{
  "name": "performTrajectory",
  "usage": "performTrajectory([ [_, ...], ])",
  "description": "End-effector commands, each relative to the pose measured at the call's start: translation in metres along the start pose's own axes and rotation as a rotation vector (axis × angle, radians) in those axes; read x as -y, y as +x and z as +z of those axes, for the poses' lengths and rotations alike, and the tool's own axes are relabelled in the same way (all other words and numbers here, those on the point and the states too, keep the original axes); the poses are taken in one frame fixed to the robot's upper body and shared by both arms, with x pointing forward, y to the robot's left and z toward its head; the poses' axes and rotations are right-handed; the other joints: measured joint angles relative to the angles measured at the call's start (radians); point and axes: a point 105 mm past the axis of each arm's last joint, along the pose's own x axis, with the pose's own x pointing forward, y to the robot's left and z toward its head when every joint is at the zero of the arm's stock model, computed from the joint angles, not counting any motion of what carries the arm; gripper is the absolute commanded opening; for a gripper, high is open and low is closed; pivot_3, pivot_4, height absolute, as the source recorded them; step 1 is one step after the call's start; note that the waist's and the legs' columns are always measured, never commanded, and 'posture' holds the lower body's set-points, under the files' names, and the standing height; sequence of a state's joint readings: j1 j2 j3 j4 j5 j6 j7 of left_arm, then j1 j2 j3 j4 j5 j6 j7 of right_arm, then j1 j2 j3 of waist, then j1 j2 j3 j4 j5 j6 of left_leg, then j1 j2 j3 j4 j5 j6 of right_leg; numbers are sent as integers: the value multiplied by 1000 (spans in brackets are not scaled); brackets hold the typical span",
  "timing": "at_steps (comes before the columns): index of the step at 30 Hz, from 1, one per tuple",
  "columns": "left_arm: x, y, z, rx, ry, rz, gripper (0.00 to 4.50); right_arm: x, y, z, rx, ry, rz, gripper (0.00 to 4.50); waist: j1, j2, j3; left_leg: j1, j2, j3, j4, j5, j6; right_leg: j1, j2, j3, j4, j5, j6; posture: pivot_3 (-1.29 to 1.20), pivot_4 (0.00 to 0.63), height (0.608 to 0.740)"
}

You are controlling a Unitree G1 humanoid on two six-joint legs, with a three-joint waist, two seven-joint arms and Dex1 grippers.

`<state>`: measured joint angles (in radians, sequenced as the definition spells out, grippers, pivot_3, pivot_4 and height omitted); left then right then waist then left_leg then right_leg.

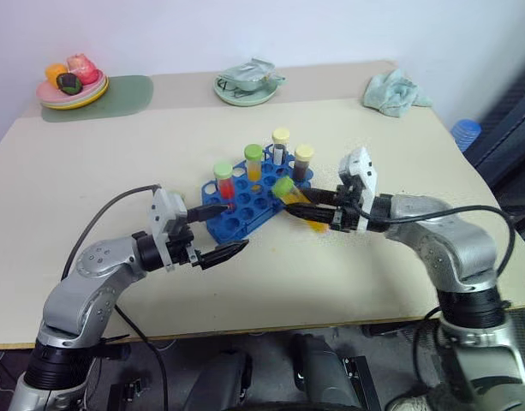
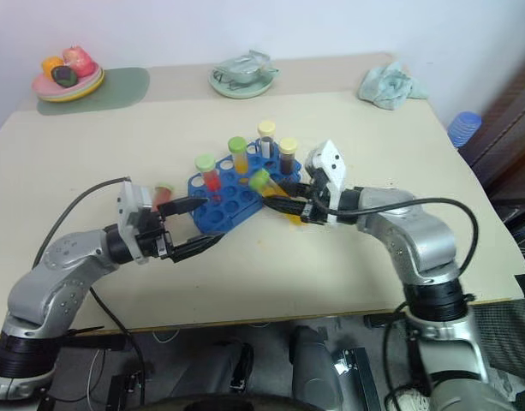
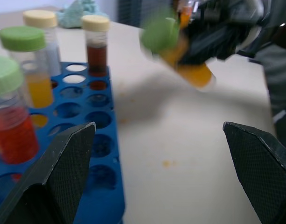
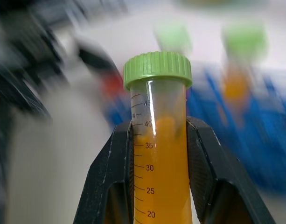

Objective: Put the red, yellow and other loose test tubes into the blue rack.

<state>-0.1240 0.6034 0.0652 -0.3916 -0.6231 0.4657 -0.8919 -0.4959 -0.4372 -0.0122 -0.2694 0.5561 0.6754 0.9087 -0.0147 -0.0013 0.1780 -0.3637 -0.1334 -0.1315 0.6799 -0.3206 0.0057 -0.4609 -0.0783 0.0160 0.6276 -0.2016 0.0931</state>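
The robot's right gripper has the yellow-orange tube with its cap (image 1: 283,187) toward the blue rack, so the robot should keep hold of the tube and next turn it upright over the rack with its bottom (image 1: 318,227) pointing down.
The blue rack (image 1: 245,204) lies mid-table. Standing in it are a red tube with a green cap (image 1: 223,181), a yellow-orange tube with a green cap (image 1: 254,163), a clear greyish tube with a pale yellow cap (image 1: 281,145) and a dark brown tube with a pale yellow cap (image 1: 303,163). My right gripper (image 1: 307,208) is shut on another yellow-orange, green-capped tube (image 4: 159,140), holding it tilted in the air just off the rack's right end. My left gripper (image 1: 236,226) stands open at the rack's near-left end with nothing in it. A small pinkish-red thing (image 2: 164,190) lies behind my left hand.
A plate of toy fruit (image 1: 71,86) on a green mat (image 1: 129,96) sits at the back left. At the back middle is a pale green dish (image 1: 245,86), and a crumpled cloth (image 1: 395,92) at the back right. Small orange stains (image 3: 168,163) mark the table.
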Motion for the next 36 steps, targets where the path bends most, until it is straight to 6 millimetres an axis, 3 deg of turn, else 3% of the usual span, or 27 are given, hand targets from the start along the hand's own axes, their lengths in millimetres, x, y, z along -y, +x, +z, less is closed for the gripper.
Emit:
performTrajectory([
  [1,-2,-11,4,13,9,6,4500,10,9,28,255,-44,-57,1121,2,0,0,0,0,0,0,0,0,0,0,0,0,0,0,0,150,740],
  [5,-1,-19,1,13,8,6,4500,24,29,29,421,-82,-148,1121,1,0,0,0,0,0,0,0,0,-1,0,0,0,0,0,0,150,740],
  [10,-5,-24,2,34,0,48,4500,33,49,12,509,-114,-197,1121,0,1,0,0,0,0,0,0,0,-1,1,0,0,0,0,0,150,740],
  [25,-7,-27,11,68,8,126,4500,57,68,-21,569,-64,-290,1121,-7,1,0,2,0,1,-1,1,-1,0,1,1,2,0,-1,0,150,740],
  [31,-4,-30,13,61,8,139,4500,50,64,-21,547,-103,-248,1121,-5,1,1,3,0,1,-1,0,-1,0,1,2,2,0,-1,0,150,740],
  [36,-4,-28,11,58,0,135,4500,24,39,-13,473,-147,-126,1121,3,1,1,2,0,1,-1,0,-1,0,1,2,1,0,-1,0,150,740],
])
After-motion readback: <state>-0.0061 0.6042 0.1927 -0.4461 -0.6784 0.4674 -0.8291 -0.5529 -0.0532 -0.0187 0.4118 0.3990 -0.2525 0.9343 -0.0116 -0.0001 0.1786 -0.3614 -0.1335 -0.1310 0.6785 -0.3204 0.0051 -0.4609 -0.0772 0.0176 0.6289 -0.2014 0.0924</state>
